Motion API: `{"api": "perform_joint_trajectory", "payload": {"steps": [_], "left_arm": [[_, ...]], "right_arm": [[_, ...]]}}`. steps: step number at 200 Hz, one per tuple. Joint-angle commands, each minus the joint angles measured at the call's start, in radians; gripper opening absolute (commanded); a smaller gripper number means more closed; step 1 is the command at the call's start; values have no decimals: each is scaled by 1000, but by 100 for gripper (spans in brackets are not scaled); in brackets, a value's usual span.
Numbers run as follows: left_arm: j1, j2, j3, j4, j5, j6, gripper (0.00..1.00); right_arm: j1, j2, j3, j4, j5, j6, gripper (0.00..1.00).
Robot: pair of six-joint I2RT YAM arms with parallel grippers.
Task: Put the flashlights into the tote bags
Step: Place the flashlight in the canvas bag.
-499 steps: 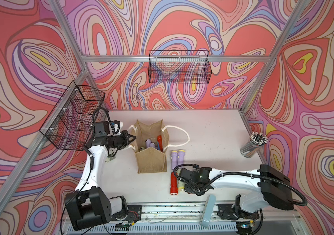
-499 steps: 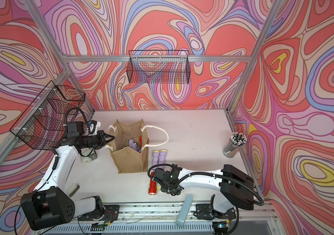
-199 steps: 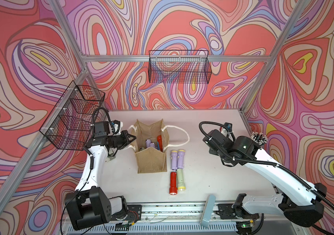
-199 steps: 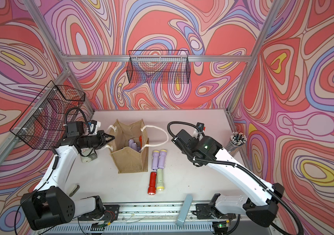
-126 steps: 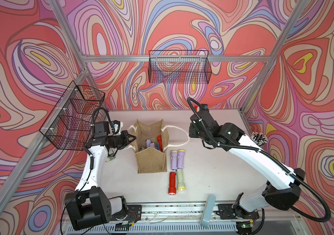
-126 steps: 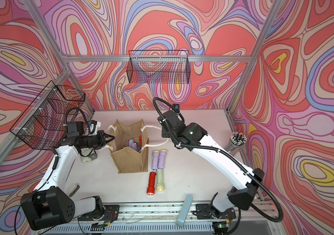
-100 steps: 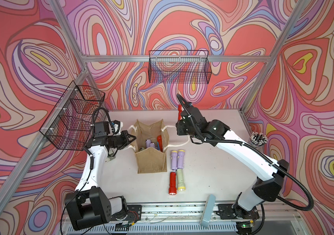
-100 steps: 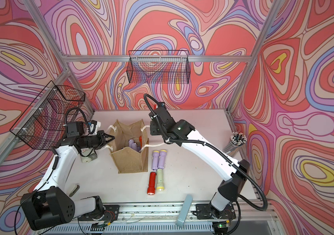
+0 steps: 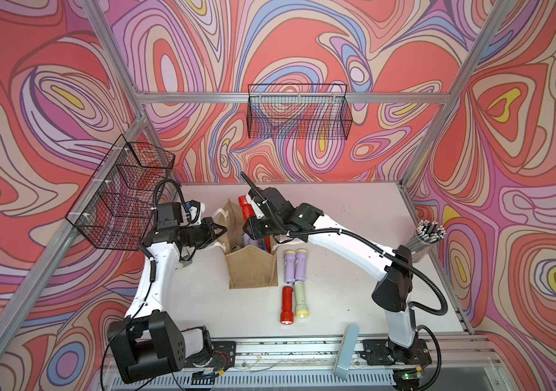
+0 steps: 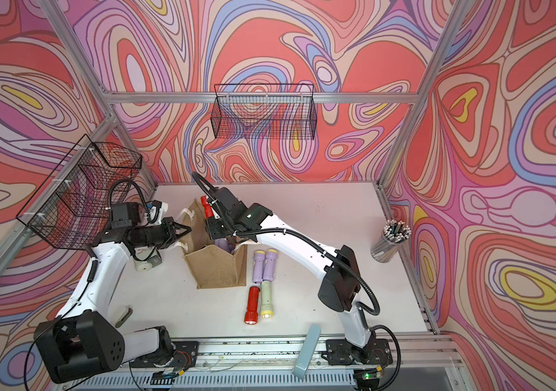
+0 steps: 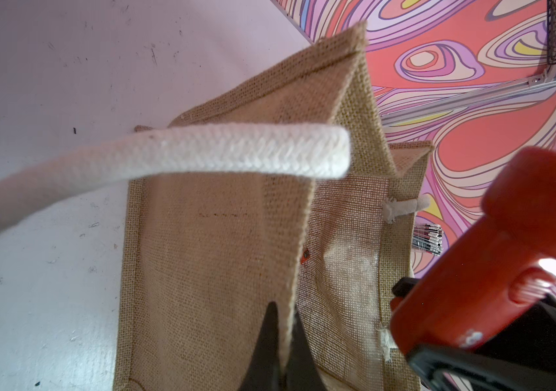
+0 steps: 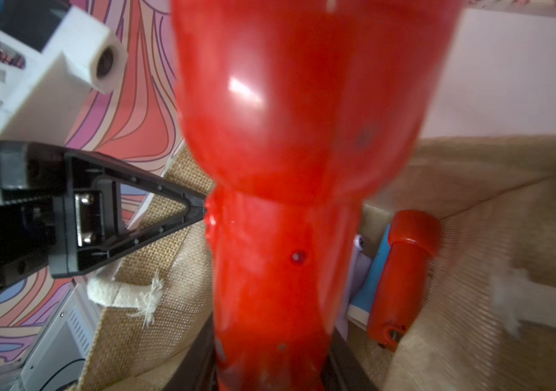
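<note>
The red flashlight in the robot's right gripper [image 12: 284,215] is in line with the flashlights inside the tote bag [image 12: 392,277], so the robot should keep lowering it until it lies beside them.
The tan burlap tote bag [image 9: 253,270] [image 10: 217,270] stands open at mid-table. My left gripper [image 9: 224,232] [image 11: 281,325] is shut on the rim of its left wall, and a white rope handle [image 11: 202,155] arches beside it. My right gripper [image 9: 251,216] [image 12: 270,365] is shut on a red flashlight [image 9: 245,208] [image 12: 286,135], held over the bag's mouth. Inside lie a red flashlight [image 12: 405,277], a blue one [image 12: 376,270] and a lilac one [image 9: 253,242]. On the table right of the bag lie two lilac flashlights [image 9: 295,265], a red one [image 9: 286,304] and a pale green one [image 9: 300,301].
A clear cup of grey rods [image 9: 425,237] stands at the table's right edge. Black wire baskets hang on the back wall [image 9: 298,111] and the left wall [image 9: 124,199]. A grey-blue strip [image 9: 346,352] leans on the front rail. A small white object [image 10: 144,265] sits under the left arm.
My right arm has swung left from over the table's right part to above the bag, carrying the red flashlight. The left gripper has kept its hold on the bag's rim.
</note>
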Motion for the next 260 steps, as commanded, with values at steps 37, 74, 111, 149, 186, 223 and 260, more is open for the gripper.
{"api": "perform_joint_trajectory", "payload": {"steps": [37,74,111,149,186,223,260], "left_arm": [[2,8,5,-17,20,7,0],[2,10,4,-15,23,5,0],[2,13,6,-18,24,9,0],[2,7,4,-13,19,5,0],[1,10,2,-15,21,6,0],[1,7,3,-16,20,6,0],[1,7,5,-18,18,9,0]], "right_arm": [[6,14,-111,54,-68,12,16],[6,39,-122,-24,-80,30,16],[6,50,-137,-146,-39,21,16],[5,102,-134,-211,21,28,16],[3,162,-106,-234,25,56,16],[-14,195,-90,-253,24,75,19],[-20,211,-64,-288,19,61,31]]}}
